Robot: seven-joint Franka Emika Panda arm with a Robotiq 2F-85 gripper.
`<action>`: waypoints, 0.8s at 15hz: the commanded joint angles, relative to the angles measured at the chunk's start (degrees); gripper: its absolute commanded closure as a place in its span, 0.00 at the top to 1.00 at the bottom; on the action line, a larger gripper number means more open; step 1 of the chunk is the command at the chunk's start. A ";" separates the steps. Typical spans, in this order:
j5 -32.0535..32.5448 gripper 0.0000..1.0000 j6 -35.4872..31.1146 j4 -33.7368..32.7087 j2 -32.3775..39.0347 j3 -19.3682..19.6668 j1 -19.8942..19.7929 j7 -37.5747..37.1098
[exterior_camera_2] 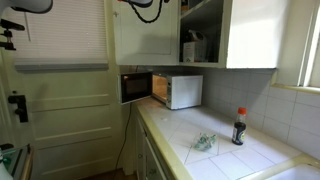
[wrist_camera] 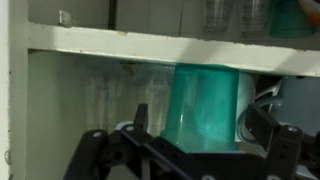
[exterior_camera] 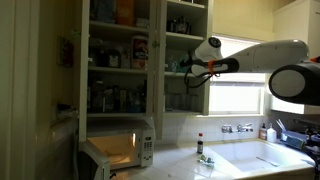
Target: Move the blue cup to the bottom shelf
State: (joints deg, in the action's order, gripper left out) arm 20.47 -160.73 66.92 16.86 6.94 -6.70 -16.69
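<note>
I should go on moving my gripper toward the blue cup, as it stands upright in line with the gap of my open fingers, and then close around its middle.
The blue cup is a teal, see-through tumbler standing upright under a white shelf board in the wrist view. My gripper is open, with one black finger left of the cup and the other on its right. A gap shows on the left side, so nothing is held. In an exterior view the gripper reaches into the cupboard's narrower right-hand section at mid height, above the bottom shelf. The cup itself shows only faintly there.
Clear glasses stand left of the cup and more glassware sits on the board above. Below the cupboard are a white microwave with its door open, a dark bottle on the tiled counter and a sink.
</note>
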 commanded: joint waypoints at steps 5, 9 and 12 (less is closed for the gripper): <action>-1.33 1.00 2.53 -8.36 6.08 -0.46 -0.60 1.01; -1.66 1.00 3.34 -12.32 8.94 -0.68 -0.91 1.27; -3.40 1.00 3.89 -14.84 10.80 -1.84 -1.60 2.02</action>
State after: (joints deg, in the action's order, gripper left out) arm 19.59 -159.34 57.23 24.52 6.64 -7.18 -16.63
